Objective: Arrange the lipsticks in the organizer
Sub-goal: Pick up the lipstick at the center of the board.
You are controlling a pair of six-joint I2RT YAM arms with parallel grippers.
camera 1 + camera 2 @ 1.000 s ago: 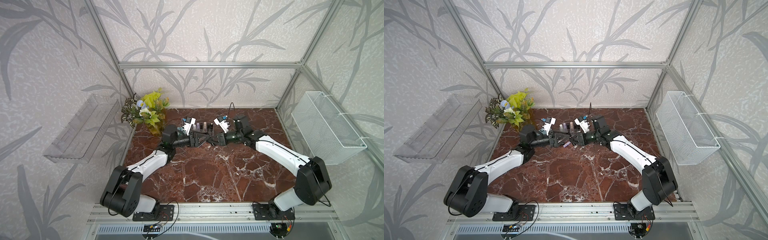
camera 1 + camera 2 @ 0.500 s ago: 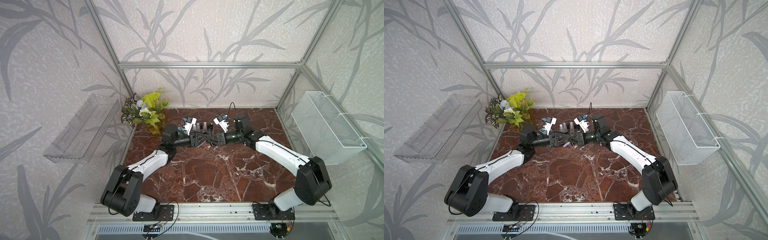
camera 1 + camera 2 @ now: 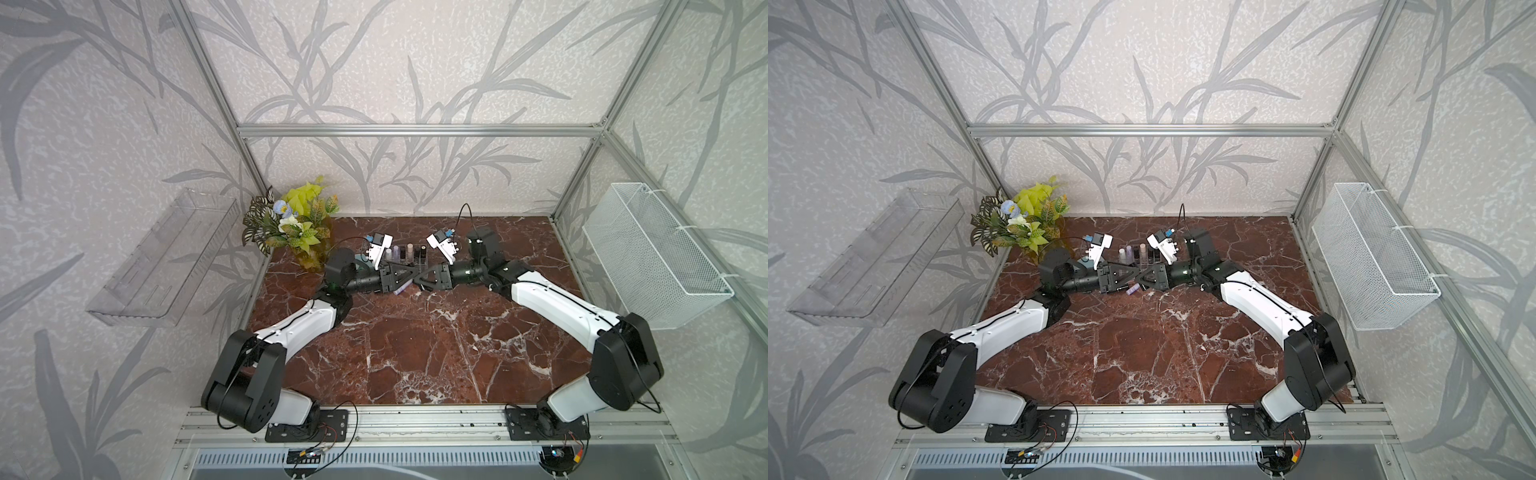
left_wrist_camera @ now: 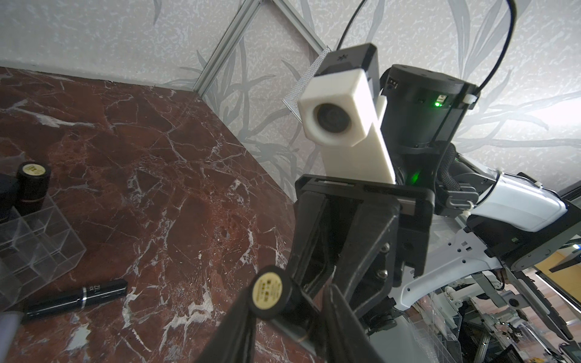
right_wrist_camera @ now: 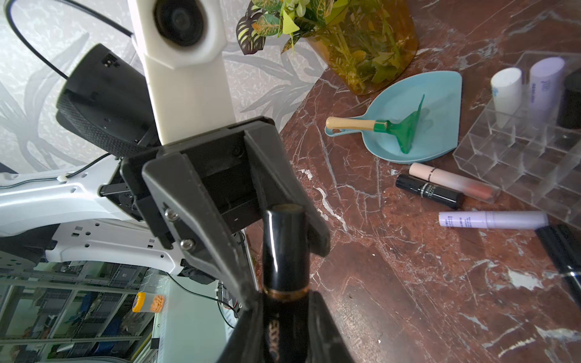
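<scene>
My right gripper needs to move away first because it covers the black lipstick's lower body (image 5: 286,327). My left gripper will then lower that end of the lipstick into the organizer's empty slot (image 5: 484,142).
Above the table's middle back, my right gripper (image 5: 284,314) is shut on the lower body of a black lipstick (image 5: 283,245). My left gripper (image 4: 289,298) faces it tip to tip, its jaws drawn in on the plain cap end, away from the yellow label (image 4: 270,292). In both top views the two grippers (image 3: 411,274) (image 3: 1144,279) meet in front of the clear organizer (image 5: 518,147). White (image 5: 506,91), lilac (image 5: 545,81) and black (image 4: 33,185) lipsticks stand in its back row. Pink (image 5: 452,182), black (image 5: 427,191) and lilac (image 5: 490,220) lipsticks lie loose beside it.
A teal leaf-shaped dish (image 5: 440,94) holding a green toy rake (image 5: 405,125) lies beside an amber vase of plants (image 3: 299,224) at the back left. A clear tray (image 3: 162,257) hangs on the left wall and a white mesh basket (image 3: 652,257) on the right wall.
My left gripper's jaws have closed from wide apart onto the lipstick that the right gripper holds. Both arms have barely moved.
</scene>
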